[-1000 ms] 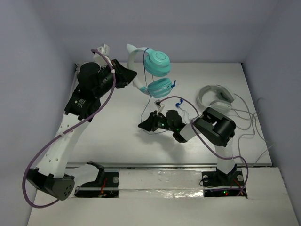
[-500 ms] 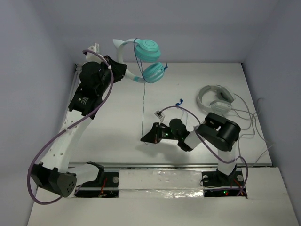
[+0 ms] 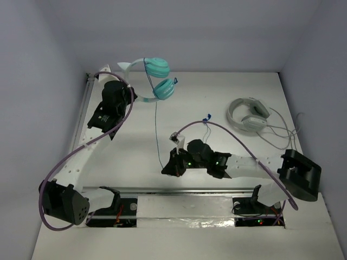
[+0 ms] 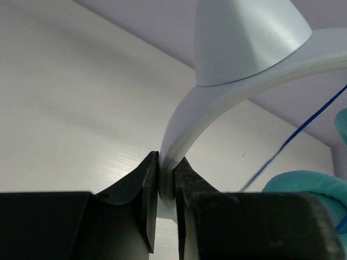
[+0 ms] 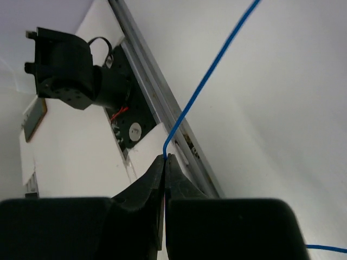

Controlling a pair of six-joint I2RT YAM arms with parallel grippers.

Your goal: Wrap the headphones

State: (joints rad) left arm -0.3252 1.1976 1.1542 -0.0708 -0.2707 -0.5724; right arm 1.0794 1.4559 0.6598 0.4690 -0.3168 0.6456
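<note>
The blue cord point(image 3: 156, 130) is stretched tight from the ear cups to my right gripper. Next, my left gripper moves the headphones toward the table's front point(image 3: 142, 154) before any more wrapping.
The headphones point(image 3: 157, 76) have two teal ear cups and a pale headband point(image 4: 217, 103), and hang in the air over the table's far left. My left gripper point(image 3: 132, 91) is shut on the headband point(image 3: 135, 66); in the left wrist view the band sits pinched between the fingertips point(image 4: 165, 165). The thin blue cord point(image 3: 156, 130) runs taut from the cups down to my right gripper point(image 3: 165, 170), which is shut on it near the table's front. In the right wrist view the cord point(image 5: 211, 70) rises out of the closed gripper point(image 5: 165, 158).
White-and-grey headphones point(image 3: 248, 114) with pale cables lie at the right. A metal rail point(image 3: 190, 190) runs along the table's front edge, just before the right gripper. Thick purple cables loop over both arms. The left arm's base point(image 5: 70, 70) shows in the right wrist view.
My left gripper has carried the headphones left and farther back. My right arm has stretched out, taking the cord nearer the front, and the cord has pulled taut.
</note>
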